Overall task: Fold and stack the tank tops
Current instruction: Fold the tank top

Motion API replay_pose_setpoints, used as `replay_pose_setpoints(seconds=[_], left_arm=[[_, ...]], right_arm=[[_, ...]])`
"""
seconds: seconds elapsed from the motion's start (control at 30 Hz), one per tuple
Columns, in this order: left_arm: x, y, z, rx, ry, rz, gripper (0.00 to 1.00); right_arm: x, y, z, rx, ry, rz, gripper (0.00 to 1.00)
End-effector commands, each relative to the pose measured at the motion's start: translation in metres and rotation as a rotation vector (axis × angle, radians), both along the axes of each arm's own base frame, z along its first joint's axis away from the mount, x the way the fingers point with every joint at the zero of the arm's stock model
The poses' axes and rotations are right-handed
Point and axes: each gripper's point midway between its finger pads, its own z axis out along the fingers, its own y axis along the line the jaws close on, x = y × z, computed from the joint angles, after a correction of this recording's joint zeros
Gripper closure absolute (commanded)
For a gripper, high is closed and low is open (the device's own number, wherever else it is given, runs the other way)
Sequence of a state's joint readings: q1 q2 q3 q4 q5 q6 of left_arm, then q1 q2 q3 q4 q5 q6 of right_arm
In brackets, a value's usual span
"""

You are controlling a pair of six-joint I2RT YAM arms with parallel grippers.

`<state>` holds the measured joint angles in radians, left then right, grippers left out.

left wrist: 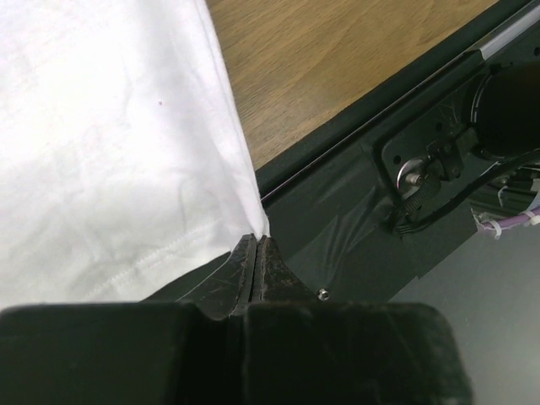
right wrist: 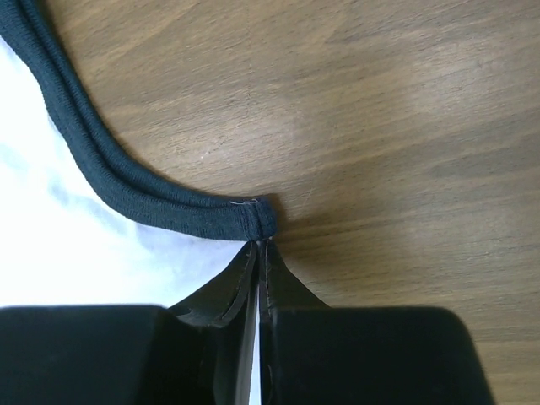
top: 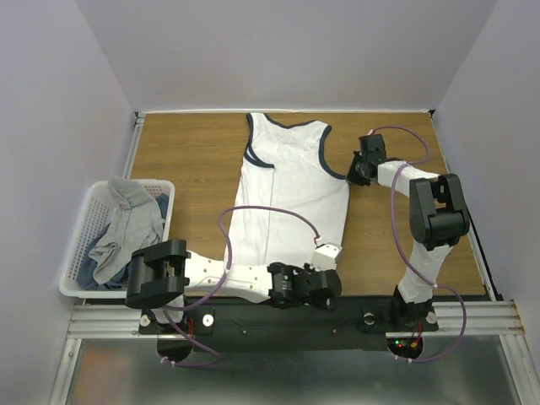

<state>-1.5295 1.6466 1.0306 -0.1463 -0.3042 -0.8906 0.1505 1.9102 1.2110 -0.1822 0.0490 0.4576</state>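
Note:
My grippers have hold of the tank top's hem corner and the armhole end (top: 344, 178). My left gripper should go on folding inward until the hem corner reaches the folded flap's edge (top: 267, 252).
A white tank top (top: 291, 198) with navy-edged neck and armholes lies flat on the wooden table, neck toward the far side. In the left wrist view my left gripper (left wrist: 257, 240) is shut on the hem's right corner of this tank top (left wrist: 110, 143), at the table's near edge. My right gripper (top: 354, 173) is at the garment's right side. Its jaws (right wrist: 260, 245) are closed on the white cloth just under the bottom end of the navy armhole edge (right wrist: 126, 194). Grey and blue cloths (top: 126, 224) lie crumpled in the basket at the left.
A white plastic lattice basket (top: 84, 221) stands at the table's left edge. The black base rail (left wrist: 354, 219) with the arm mounts runs along the near edge, right beside the left gripper. Bare wood (top: 405, 228) lies to the right of the top.

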Motion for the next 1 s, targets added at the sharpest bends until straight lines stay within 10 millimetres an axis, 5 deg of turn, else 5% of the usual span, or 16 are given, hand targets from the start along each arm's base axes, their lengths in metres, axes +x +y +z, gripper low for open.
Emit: replay_pose_setpoints(seconds=[0.0,0.37,0.8,0.97], left_arm=[[0.006,0.008,0.015,-0.07,0.004,0.053,1.0],[0.011,0.054,-0.011,-0.066,0.045,0.176,1.0],[0.018,0.095,-0.018,-0.094,0.077,0.324,1.0],[0.021,0.117,-0.02,-0.086,0.088,0.394,1.0]], right_arm=[[0.025,0.011,0.05,0.01,-0.14,-0.004,0.92],[0.033,0.06,0.07,0.0,-0.181,0.039,0.93],[0.046,0.124,0.097,0.015,-0.251,0.086,0.93],[0.052,0.156,0.086,0.015,-0.24,0.121,0.94]])
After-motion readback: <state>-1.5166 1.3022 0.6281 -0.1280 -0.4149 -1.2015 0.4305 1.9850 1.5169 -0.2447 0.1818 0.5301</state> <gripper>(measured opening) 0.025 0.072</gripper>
